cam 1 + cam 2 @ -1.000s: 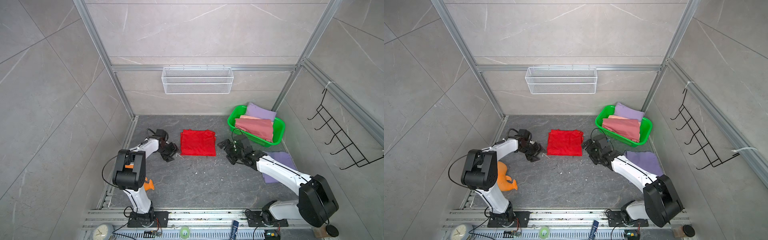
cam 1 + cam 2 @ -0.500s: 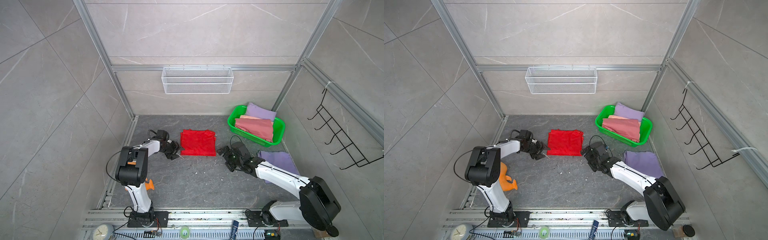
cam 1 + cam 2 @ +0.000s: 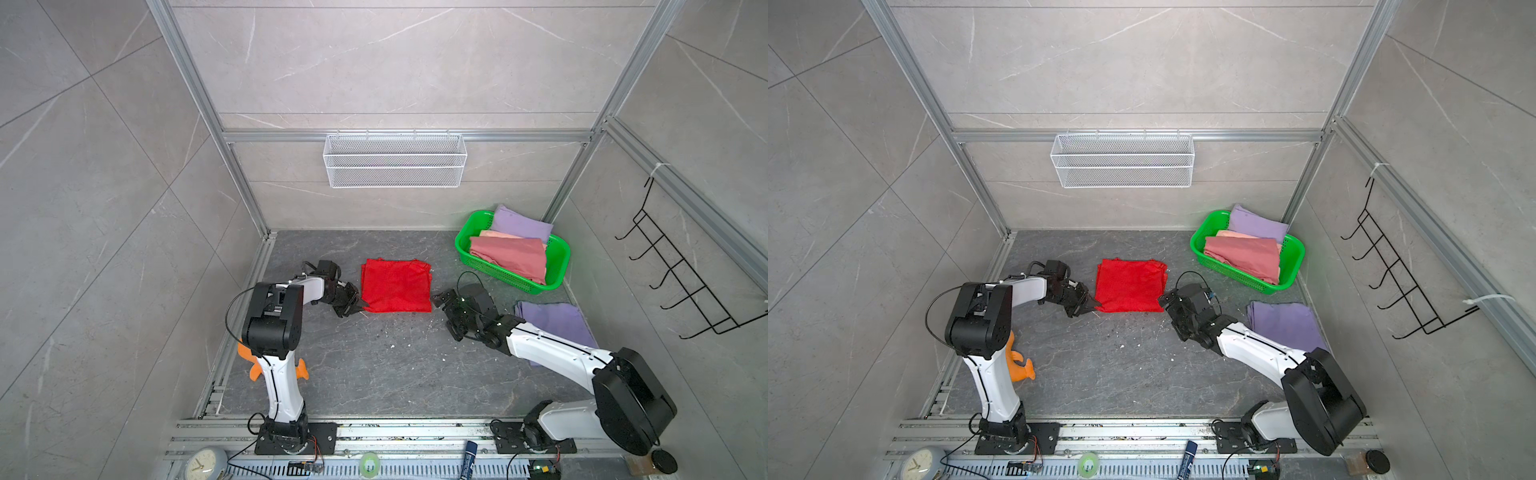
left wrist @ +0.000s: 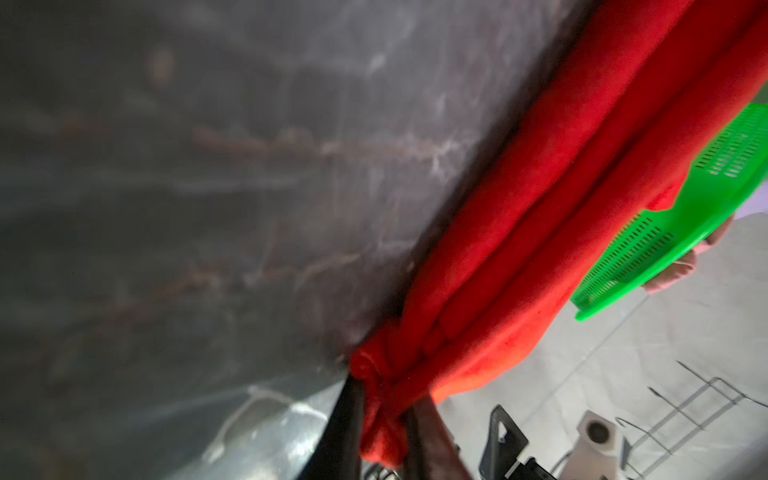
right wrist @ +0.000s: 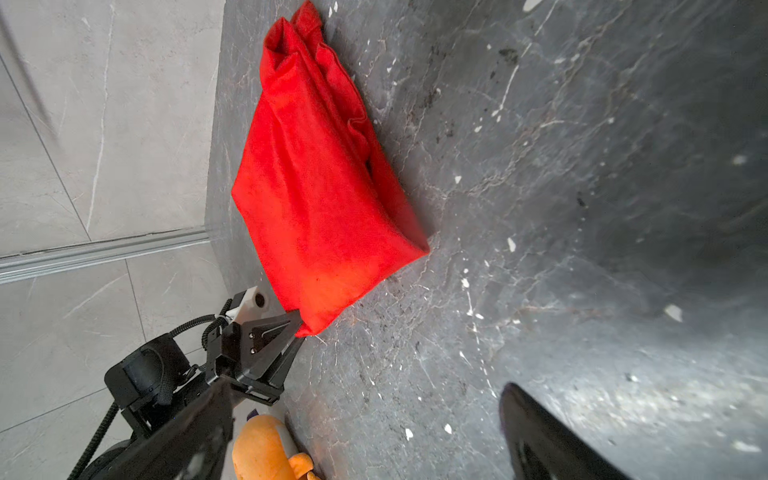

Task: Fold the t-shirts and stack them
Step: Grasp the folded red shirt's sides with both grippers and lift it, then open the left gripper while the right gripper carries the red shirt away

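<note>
I expect the red t-shirt (image 3: 396, 285) to sag and bunch up out of its square when I carry it, because loose layers (image 5: 357, 128) hang open along the t-shirt's folded edge.
A bright red t-shirt (image 3: 395, 286) (image 3: 1129, 284) lies folded in a square on the dark floor. My left gripper (image 3: 360, 306) (image 3: 1095, 308) (image 4: 382, 403) is shut on that shirt's near-left corner, and red cloth bunches between its fingers. In the right wrist view this pinch shows on the red t-shirt (image 5: 316, 208). My right gripper (image 3: 444, 316) (image 3: 1170, 313) stands open just off the near-right corner, holding nothing; both fingers (image 5: 540, 436) show. A folded lavender t-shirt (image 3: 552, 324) (image 3: 1283, 324) lies flat at the right.
A green basket (image 3: 461, 245) (image 3: 1196, 245) at the back right holds dusty rose (image 3: 511, 257), peach and lavender shirts. An orange plush toy (image 3: 253, 370) (image 5: 266, 453) lies by the left arm's base. A white wire shelf (image 3: 395, 160) hangs on the back wall, black hooks (image 3: 681, 282) on the right wall.
My left gripper slid right to the red shirt's near-left corner and shut on it. My right gripper moved left and nearer to the near-right corner and stayed open.
</note>
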{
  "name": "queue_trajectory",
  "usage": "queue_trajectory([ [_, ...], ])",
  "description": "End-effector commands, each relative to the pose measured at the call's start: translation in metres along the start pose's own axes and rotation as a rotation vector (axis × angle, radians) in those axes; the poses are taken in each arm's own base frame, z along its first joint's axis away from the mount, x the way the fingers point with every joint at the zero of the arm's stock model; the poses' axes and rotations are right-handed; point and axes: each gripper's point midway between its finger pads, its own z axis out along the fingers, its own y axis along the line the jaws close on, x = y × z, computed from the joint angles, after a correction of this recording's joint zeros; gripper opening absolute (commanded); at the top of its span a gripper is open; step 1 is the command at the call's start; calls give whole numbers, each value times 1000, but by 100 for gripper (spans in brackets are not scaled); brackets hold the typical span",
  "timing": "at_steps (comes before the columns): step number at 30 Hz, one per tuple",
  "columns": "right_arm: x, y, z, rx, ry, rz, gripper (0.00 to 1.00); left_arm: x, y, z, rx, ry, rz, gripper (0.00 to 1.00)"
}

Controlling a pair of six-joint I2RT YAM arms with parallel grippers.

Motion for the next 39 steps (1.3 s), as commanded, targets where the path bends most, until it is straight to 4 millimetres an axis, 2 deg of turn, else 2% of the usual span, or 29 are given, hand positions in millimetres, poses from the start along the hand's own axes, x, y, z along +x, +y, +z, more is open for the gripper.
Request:
queue_trajectory([
  [1,3,-3,10,-20,-12,35,99,-3,6,2,-51,-13,-8,0],
  [5,10,0,20,-75,0,74,99,12,-29,0,11,9,18,0],
  [9,15,2,35,-114,14,118,100,40,-74,2,94,62,49,0],
  [13,14,15,49,-165,22,166,100,69,-97,3,133,108,33,0],
  [17,11,14,68,-169,6,196,100,96,-110,4,139,158,43,0],
  [21,5,13,78,-204,-22,225,99,116,-112,3,123,198,63,0],
  [26,5,4,94,-183,-25,243,99,130,-102,3,96,241,73,0],
  [31,0,-8,102,-155,-43,269,92,147,-96,-6,79,273,102,0],
  [35,2,-5,107,-150,-24,269,73,159,-88,-15,60,302,136,0],
  [37,3,-5,107,-132,-14,261,58,162,-81,-18,46,301,144,0],
  [38,4,-6,107,-119,-10,256,46,163,-78,-18,38,299,147,0],
  [39,4,-7,105,-107,-9,249,39,164,-75,-19,28,295,155,3],
])
